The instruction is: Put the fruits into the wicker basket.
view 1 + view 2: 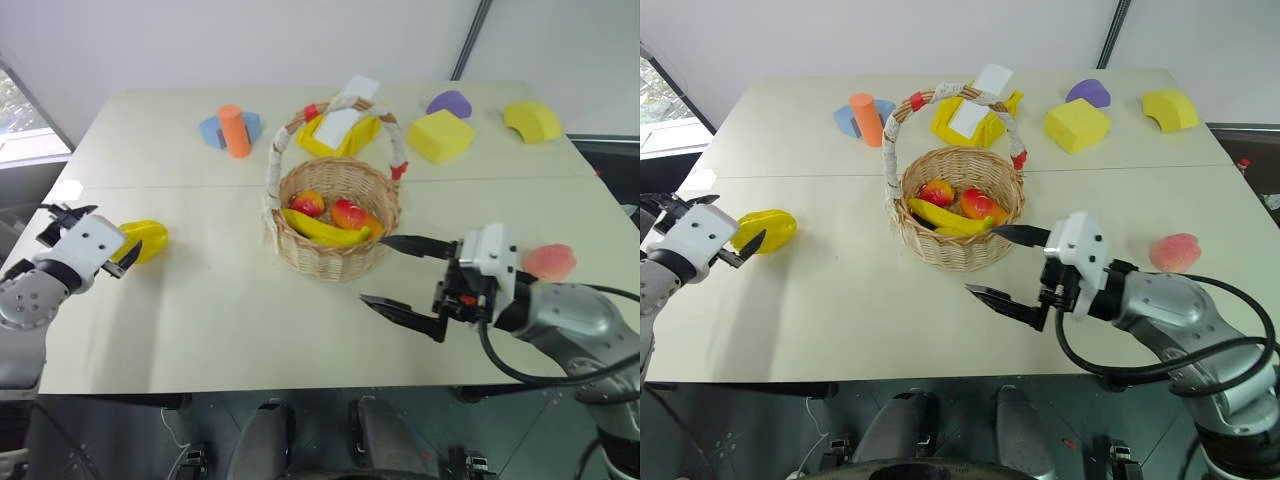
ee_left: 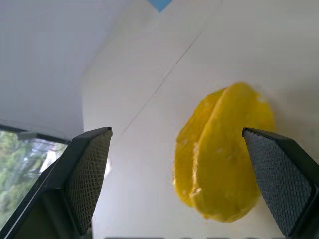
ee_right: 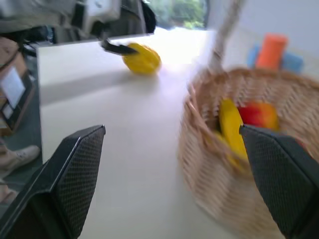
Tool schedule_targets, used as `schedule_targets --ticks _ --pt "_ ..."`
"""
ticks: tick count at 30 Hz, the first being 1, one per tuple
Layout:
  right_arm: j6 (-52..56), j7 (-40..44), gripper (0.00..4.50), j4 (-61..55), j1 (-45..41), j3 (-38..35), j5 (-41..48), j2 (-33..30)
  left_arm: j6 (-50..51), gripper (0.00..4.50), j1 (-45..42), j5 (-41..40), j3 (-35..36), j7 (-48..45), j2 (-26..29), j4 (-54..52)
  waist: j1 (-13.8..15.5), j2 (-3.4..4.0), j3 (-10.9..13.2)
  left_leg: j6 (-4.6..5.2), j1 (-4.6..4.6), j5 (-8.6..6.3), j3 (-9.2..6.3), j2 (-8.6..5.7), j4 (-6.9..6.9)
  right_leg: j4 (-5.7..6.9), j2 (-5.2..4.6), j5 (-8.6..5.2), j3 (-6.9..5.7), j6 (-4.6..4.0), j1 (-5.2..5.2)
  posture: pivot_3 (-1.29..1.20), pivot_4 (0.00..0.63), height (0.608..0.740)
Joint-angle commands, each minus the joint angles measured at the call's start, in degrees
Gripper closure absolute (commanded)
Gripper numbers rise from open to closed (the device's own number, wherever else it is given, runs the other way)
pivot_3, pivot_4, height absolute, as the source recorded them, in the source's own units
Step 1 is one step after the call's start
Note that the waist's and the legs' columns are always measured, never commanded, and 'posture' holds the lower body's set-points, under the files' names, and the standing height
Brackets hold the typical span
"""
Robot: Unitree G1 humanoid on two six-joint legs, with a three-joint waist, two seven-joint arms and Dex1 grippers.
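The open fingers reach across the yellow ridged fruit's narrow width [image 2: 224, 154], so I should keep my left gripper moving forward until the fingers are on both sides of the fruit's middle [image 1: 146, 240], and then close them.
The wicker basket [image 1: 336, 262] stands mid-table and holds a banana and two red-yellow fruits. A glossy yellow ridged fruit [image 1: 143, 240] lies at the table's left side. My left gripper [image 1: 112, 232] is open right beside it, and in the left wrist view the fruit [image 2: 224, 159] sits just ahead between the spread fingers, not held. A pink-red peach-like fruit [image 1: 549, 262] rests near the right edge. My right gripper [image 1: 373, 270] hovers open and empty in front of the basket's right side, pointing left; the peach lies behind its wrist.
Behind the basket sit a yellow bin [image 1: 340, 135] with white paper, an orange cylinder [image 1: 235, 131] on a blue piece, two yellow foam blocks [image 1: 441, 135] and a purple block [image 1: 449, 103]. The table's front edge [image 1: 250, 385] runs close below both arms.
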Motion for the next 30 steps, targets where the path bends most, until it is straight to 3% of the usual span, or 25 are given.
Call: schedule_targets --ticks 1,21,22,23,26,30 --pt "-0.8 0.5 0.00 -0.2 -1.4 1.0 0.2 0.6 3.4 0.00 -1.4 1.4 -0.8 -0.7 1.0 -1.6 0.0 0.00 0.0 0.02 -0.02 -0.02 0.00 -0.01 0.00 -0.01 -0.03 0.00 -0.01 0.00 -0.01 0.00 0.150 0.740" --pt "-4.4 -0.5 0.00 0.9 -2.4 3.9 -3.5 4.0 12.7 0.00 -5.6 -1.6 -4.3 -6.9 -0.8 0.2 -0.1 0.00 0.0 0.03 -0.04 -0.03 0.01 0.00 -0.01 0.04 -0.09 0.00 0.00 -0.01 -0.06 0.00 0.150 0.740" --pt "-4.5 -0.6 0.00 0.9 -2.6 3.9 -3.6 4.1 13.0 0.54 -5.6 -1.7 -4.3 -6.9 -0.9 0.2 -0.2 0.00 0.0 0.03 -0.04 -0.03 0.01 0.00 -0.01 0.04 -0.09 0.00 0.00 -0.01 -0.07 0.00 0.150 0.740" --pt "-4.6 -0.5 0.00 1.0 -2.8 4.0 -3.7 4.2 13.2 0.76 -5.6 -1.8 -4.2 -6.8 -0.9 0.1 -0.2 0.00 0.0 0.03 -0.04 -0.03 0.01 0.00 -0.01 0.04 -0.09 0.00 0.00 -0.01 -0.07 0.00 0.150 0.740" --pt "-4.7 -0.3 0.00 1.3 -3.4 4.0 -4.0 4.3 14.0 2.24 -5.5 -1.9 -4.0 -6.4 -1.1 0.0 -0.2 0.00 0.0 0.03 -0.04 -0.03 0.01 0.00 -0.01 0.05 -0.09 0.00 0.00 -0.01 -0.07 0.00 0.150 0.740" --pt "-4.8 0.1 0.00 1.8 -4.1 3.9 -4.2 4.1 15.5 2.24 -5.1 -3.3 -2.7 -6.2 -1.8 -1.1 -0.2 0.00 0.0 0.03 -0.03 -0.03 0.01 0.00 -0.01 0.04 -0.09 0.00 0.00 -0.01 -0.07 0.00 0.150 0.740"
